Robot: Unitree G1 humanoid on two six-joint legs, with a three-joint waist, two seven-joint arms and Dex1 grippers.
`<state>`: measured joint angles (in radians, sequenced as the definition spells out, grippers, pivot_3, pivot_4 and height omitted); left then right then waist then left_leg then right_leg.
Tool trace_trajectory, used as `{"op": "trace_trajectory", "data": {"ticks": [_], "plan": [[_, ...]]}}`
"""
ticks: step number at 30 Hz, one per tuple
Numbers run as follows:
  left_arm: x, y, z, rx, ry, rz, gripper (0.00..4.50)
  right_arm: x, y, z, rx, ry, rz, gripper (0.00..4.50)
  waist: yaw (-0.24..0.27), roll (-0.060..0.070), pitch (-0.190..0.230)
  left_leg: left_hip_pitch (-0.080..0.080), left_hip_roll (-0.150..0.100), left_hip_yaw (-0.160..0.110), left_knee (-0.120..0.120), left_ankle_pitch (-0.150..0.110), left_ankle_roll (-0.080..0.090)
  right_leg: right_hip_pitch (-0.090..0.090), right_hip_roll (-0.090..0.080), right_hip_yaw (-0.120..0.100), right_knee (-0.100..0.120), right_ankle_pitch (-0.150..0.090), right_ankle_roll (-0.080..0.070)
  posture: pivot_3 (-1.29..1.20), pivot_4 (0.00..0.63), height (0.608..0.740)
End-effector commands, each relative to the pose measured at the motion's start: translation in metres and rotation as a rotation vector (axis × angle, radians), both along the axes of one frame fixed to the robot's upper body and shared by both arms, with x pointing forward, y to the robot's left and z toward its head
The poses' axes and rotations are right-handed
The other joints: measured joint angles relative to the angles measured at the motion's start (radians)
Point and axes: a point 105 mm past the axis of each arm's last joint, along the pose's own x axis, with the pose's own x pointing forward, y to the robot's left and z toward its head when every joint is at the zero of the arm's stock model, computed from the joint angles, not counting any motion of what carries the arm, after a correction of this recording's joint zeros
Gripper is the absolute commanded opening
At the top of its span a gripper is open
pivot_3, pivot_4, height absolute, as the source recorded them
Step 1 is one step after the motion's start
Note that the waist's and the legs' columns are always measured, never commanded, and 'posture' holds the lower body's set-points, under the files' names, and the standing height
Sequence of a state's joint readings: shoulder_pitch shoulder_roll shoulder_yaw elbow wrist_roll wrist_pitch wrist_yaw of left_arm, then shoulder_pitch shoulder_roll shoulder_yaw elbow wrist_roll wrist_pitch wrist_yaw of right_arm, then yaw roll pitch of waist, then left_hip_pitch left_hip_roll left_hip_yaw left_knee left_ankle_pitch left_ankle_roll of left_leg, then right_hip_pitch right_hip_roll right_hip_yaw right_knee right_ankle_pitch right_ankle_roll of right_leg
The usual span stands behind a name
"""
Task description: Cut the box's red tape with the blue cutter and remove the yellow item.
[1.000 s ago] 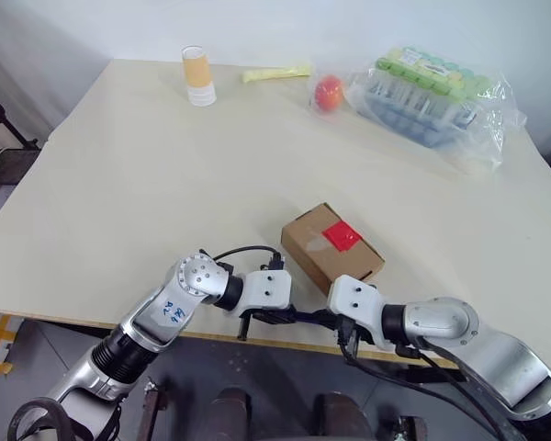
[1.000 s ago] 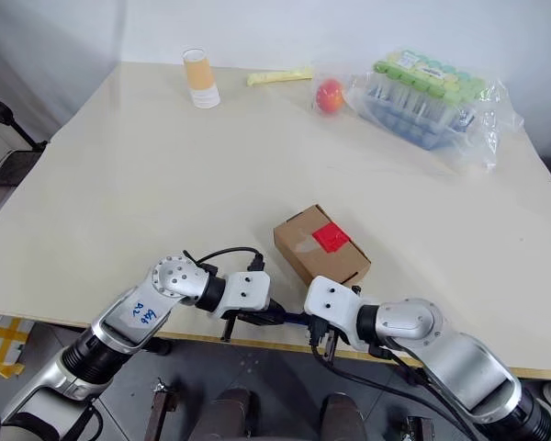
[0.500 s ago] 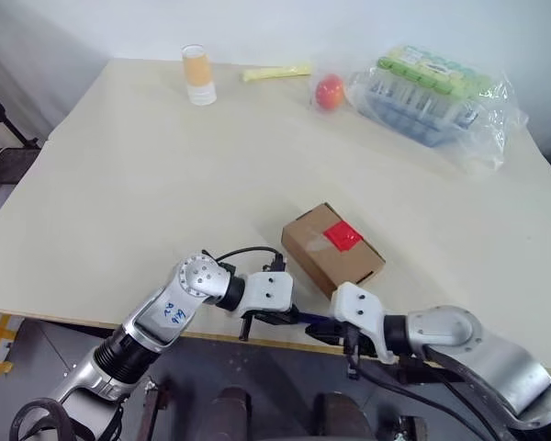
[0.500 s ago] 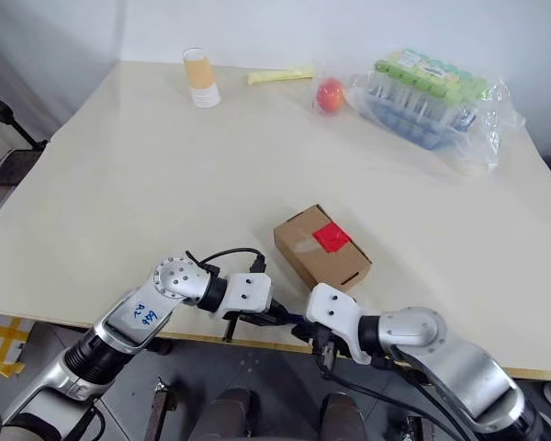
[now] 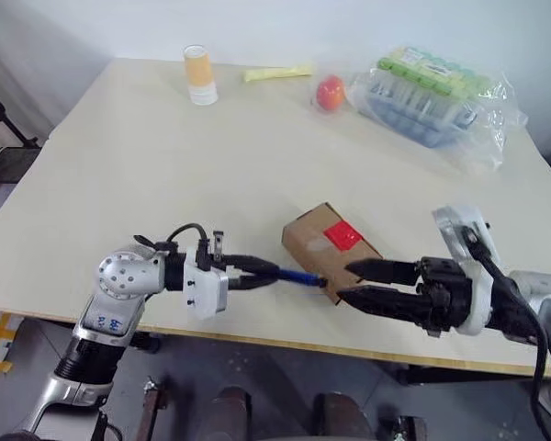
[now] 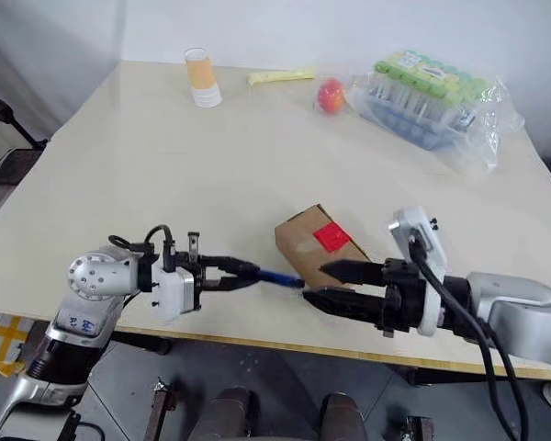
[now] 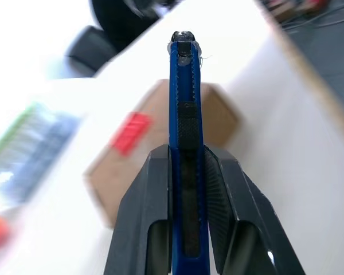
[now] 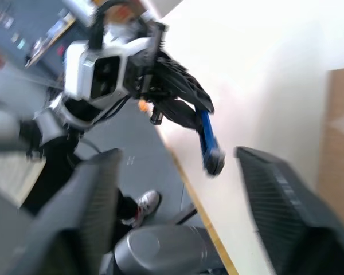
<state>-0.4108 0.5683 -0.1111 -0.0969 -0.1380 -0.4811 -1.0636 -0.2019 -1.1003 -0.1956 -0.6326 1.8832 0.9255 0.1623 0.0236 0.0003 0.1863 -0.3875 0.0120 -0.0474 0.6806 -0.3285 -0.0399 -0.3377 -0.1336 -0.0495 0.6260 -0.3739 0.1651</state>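
The red tape [image 5: 344,235] goes to the box's long edge [image 5: 318,254], so the box will open out along that edge when I cut the tape and pull.
The brown box [image 5: 331,244] lies near the table's front edge with the red tape [image 5: 342,235] on its top face. My left gripper [image 5: 257,273] points right and is shut on the blue cutter [image 5: 298,276]. The cutter's tip lies by the box's near corner; I cannot tell whether they touch. In the left wrist view the blue cutter [image 7: 183,114] runs out between the fingers [image 7: 155,195] toward the box [image 7: 160,172]. My right gripper [image 5: 347,283] points left, open, just in front of the box and facing the cutter's tip [image 8: 209,154].
At the table's far side stand an orange-and-white cup [image 5: 199,75], a pale yellow strip [image 5: 277,72], a red-orange fruit [image 5: 328,92] and a clear bag of green-capped tubes [image 5: 432,96]. The table's front edge [image 5: 257,338] runs just under both grippers.
Both hands have moved apart and rolled. The right gripper has opened and drawn off to the right, while the cutter stays in the left gripper.
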Motion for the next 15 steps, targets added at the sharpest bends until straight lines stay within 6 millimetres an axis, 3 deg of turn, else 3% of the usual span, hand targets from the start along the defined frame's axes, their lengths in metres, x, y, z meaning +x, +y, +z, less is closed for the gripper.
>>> {"op": "trace_trajectory", "data": {"ticks": [1, 5, 15], "plan": [[0.005, -0.01, 0.007, -0.019, -0.069, -0.009, 0.44, 0.006, 0.011, -0.003, 0.021, 0.057, -0.034, 4.47, -0.001, 0.0, 0.0, 0.0, 0.0, 0.0, 0.0, 0.0, 0.0, -0.001, 0.0, 0.0, 0.0, 0.0, 0.0, 0.0, 0.15, 0.74], [0.014, -0.019, 0.017, -0.066, -0.098, 0.008, 0.44, 0.013, 0.023, -0.009, 0.012, 0.085, -0.052, 4.47, -0.004, 0.0, 0.0, -0.001, 0.0, 0.0, 0.0, 0.0, 0.0, -0.002, 0.0, 0.0, 0.001, 0.0, 0.0, 0.0, 0.15, 0.74], [0.01, -0.026, 0.013, -0.068, -0.08, 0.001, 0.44, 0.027, 0.031, -0.008, 0.03, 0.085, -0.089, 4.47, -0.002, 0.0, 0.0, -0.002, 0.0, 0.0, 0.0, 0.0, 0.0, -0.003, 0.0, 0.0, 0.0, 0.0, 0.0, 0.0, 0.15, 0.74]]}}
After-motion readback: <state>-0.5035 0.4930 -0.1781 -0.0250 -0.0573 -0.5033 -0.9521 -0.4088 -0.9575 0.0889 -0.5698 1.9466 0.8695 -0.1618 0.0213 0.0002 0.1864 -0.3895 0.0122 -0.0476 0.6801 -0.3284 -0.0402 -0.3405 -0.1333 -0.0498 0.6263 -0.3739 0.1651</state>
